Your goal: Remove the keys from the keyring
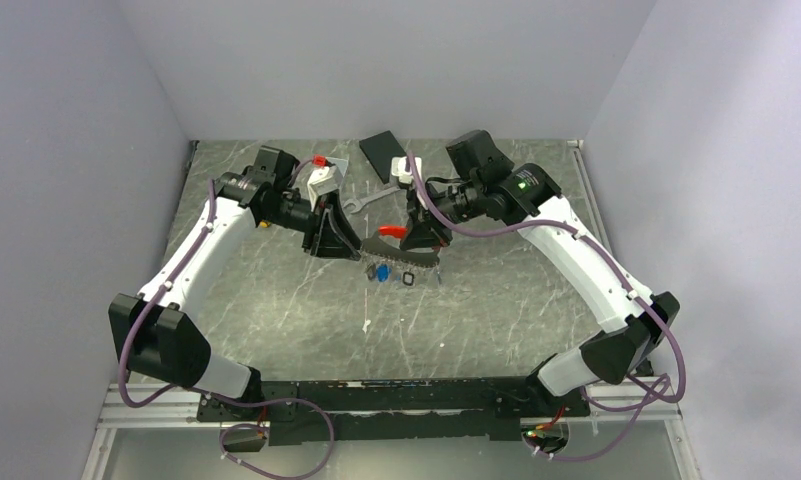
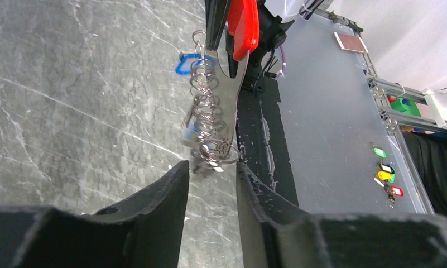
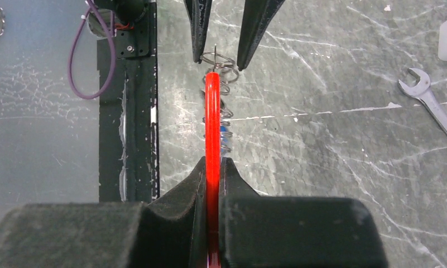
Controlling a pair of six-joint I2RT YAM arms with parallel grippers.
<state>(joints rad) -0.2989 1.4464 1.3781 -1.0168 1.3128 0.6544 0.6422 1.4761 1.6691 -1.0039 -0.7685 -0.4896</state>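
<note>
The left gripper has the end ring (image 2: 222,157) only at the very ends of its open fingers, so it should move farther in before it closes on the end ring's edge (image 2: 226,162).
The red keyring (image 3: 212,111) is held edge-on in my right gripper (image 3: 212,163), which is shut on it; it also shows as a red clip (image 2: 243,22) and from above (image 1: 394,231). A chain of thin metal rings (image 2: 210,111) hangs from it, with blue-headed keys (image 2: 183,64) among them, well above the table. My left gripper (image 2: 212,166) stands open, jaws apart on either side of the chain's end ring (image 3: 218,58). Its fingers (image 3: 198,33) reach in from the far side.
A silver wrench (image 3: 433,106) lies on the marble table toward the back, near the middle, also seen from above (image 1: 371,200). A black flat block (image 1: 384,153) sits at the back. A black rail (image 2: 260,139) edges the table, with coloured tags (image 2: 385,173) beyond it.
</note>
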